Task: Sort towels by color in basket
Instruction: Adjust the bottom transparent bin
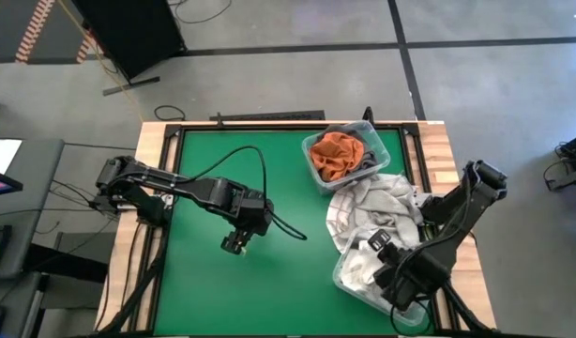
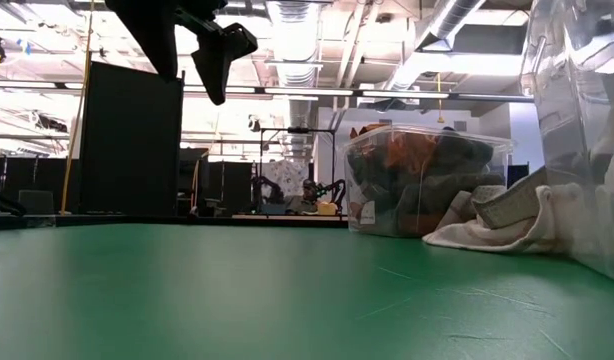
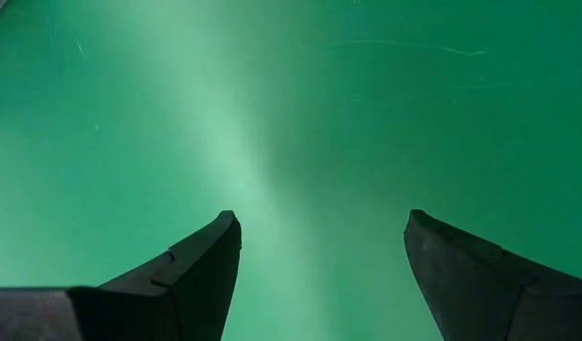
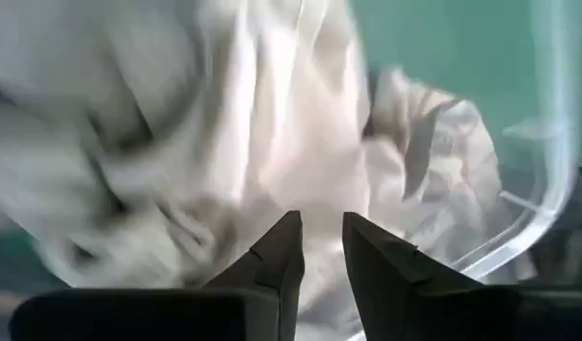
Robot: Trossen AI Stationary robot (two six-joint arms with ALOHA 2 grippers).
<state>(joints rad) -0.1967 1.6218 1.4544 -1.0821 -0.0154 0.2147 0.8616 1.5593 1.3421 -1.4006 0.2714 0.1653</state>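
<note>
My right gripper should first grip the bin's rim and pull the near bin away, because that bin stands crooked against the heap of white towels [image 2: 561, 198].
A rust orange towel [image 1: 333, 155] and a dark grey towel [image 1: 369, 156] lie in the far clear bin [image 1: 313, 174]. A heap of white towels [image 1: 377, 207] lies on the green table, spilling over the rim into the near clear bin [image 1: 347, 280]. My right gripper [image 1: 382, 252] is over that bin, its fingers almost shut on white cloth [image 4: 300, 142]. Above the bare table left of the bins, my left gripper [image 1: 234, 242] hangs open and points down, holding nothing. My right gripper [image 4: 319, 227] pinches a fold of the white towel [image 4: 321, 194] between its fingertips, coming from above over the near bin. How many layers it has, I cannot tell. The rest of the cloth lies slack in the bin and over its rim onto the table.
Both bins stand along the table's right side, the far one [image 2: 427, 180] seen across the table and the near one's wall [image 2: 577, 130] close by. Bare green mat [image 3: 272, 114] fills the table's left and middle. Wooden edges [image 1: 152, 150] frame the table.
</note>
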